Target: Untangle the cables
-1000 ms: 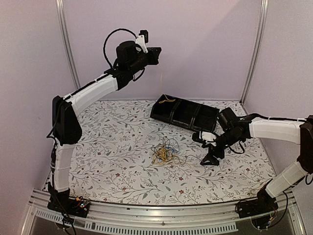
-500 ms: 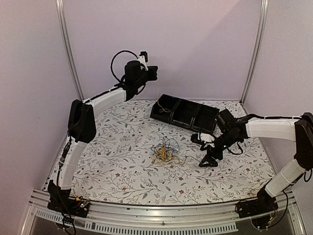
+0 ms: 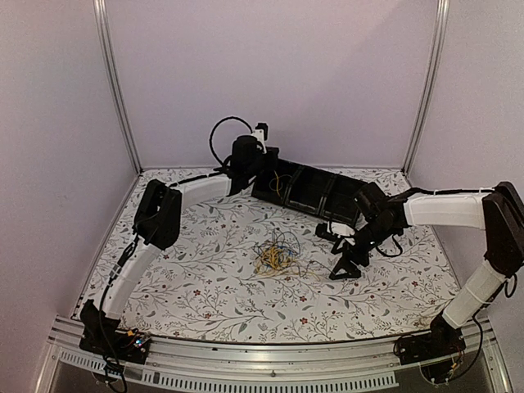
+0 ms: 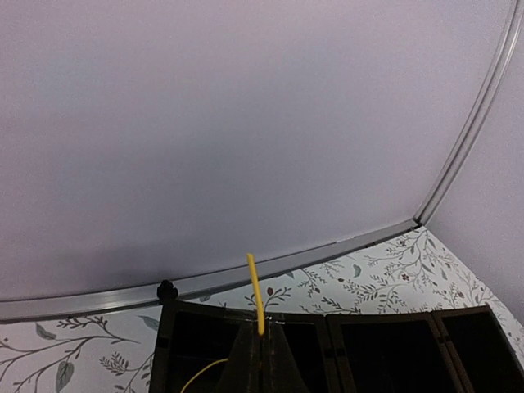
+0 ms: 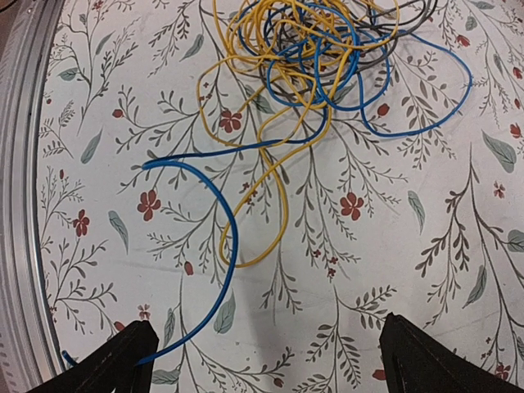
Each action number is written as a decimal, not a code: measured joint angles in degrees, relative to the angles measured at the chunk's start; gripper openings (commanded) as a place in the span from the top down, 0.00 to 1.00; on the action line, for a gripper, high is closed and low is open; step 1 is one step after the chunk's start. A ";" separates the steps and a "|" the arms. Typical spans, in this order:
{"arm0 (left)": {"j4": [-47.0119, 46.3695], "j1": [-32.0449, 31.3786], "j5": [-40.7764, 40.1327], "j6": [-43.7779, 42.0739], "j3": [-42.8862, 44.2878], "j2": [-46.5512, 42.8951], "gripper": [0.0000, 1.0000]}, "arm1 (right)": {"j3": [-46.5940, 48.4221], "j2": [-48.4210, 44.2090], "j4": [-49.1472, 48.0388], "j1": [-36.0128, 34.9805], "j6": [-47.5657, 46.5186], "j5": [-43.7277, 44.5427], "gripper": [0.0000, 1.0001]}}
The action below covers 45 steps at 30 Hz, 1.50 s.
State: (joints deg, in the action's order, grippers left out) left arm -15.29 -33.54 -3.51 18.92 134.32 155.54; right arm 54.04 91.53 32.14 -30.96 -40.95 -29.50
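Observation:
I should keep my left gripper moving over the tray's end compartment [image 3: 284, 190] and let go there, since the yellow cable [image 3: 277, 182] hangs into it, free of the tangle.
A tangle of yellow, blue and dark cables [image 3: 277, 254] lies mid-table, and fills the top of the right wrist view [image 5: 319, 57]. A loose blue cable [image 5: 225, 246] curves down to the left fingertip [image 5: 123, 360], beside a yellow loop [image 5: 278, 213]. My right gripper [image 3: 334, 252] is wide open and low over the cloth, just right of the tangle [image 5: 274, 360]. My left gripper [image 3: 270, 166] is over the left end of the black tray [image 3: 352, 201]. It is shut [image 4: 262, 337] on a yellow cable [image 4: 255, 291], whose tip sticks up. More yellow wire [image 4: 201, 375] hangs into the left compartment.
The black tray [image 4: 385, 318] has three compartments and sits at the back near the wall. The table is covered by a floral cloth [image 3: 205, 270]. Metal posts stand in the back corners and a rail [image 3: 246, 360] runs along the near edge.
My left arm has come down from high up and reached right to the tray's left end, carrying the yellow cable. My right gripper has edged slightly left toward the tangle.

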 measured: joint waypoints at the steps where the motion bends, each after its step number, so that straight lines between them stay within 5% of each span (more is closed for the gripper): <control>1: 0.02 -0.15 0.04 0.00 -0.02 0.11 1.00 | 0.00 0.26 0.04 0.02 0.00 -0.11 0.01; 14: 3.87 -0.85 0.00 1.75 -2.19 0.17 1.00 | 2.54 2.95 1.40 0.02 0.00 -2.25 0.01; 20: 5.60 -0.79 0.96 2.51 -2.25 0.17 0.67 | 3.04 3.58 1.57 0.00 0.02 -2.86 0.01; 34: 6.93 -0.02 3.17 0.66 -9.86 -6.43 0.19 | 4.63 4.61 2.93 0.02 0.02 -4.35 0.01; 39: 6.49 1.53 6.25 -0.22 -15.67 -16.06 0.15 | 6.40 4.76 3.28 0.02 0.11 -5.09 0.01; 45: 4.39 2.89 9.88 -1.42 -24.74 -29.62 0.24 | 9.40 4.79 3.96 0.00 0.28 -5.53 0.04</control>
State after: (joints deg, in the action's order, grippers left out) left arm -10.90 -30.65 6.37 17.50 109.58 125.93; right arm 63.44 96.31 36.10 -30.96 -40.66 -35.03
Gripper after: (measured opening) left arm 0.807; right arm 0.980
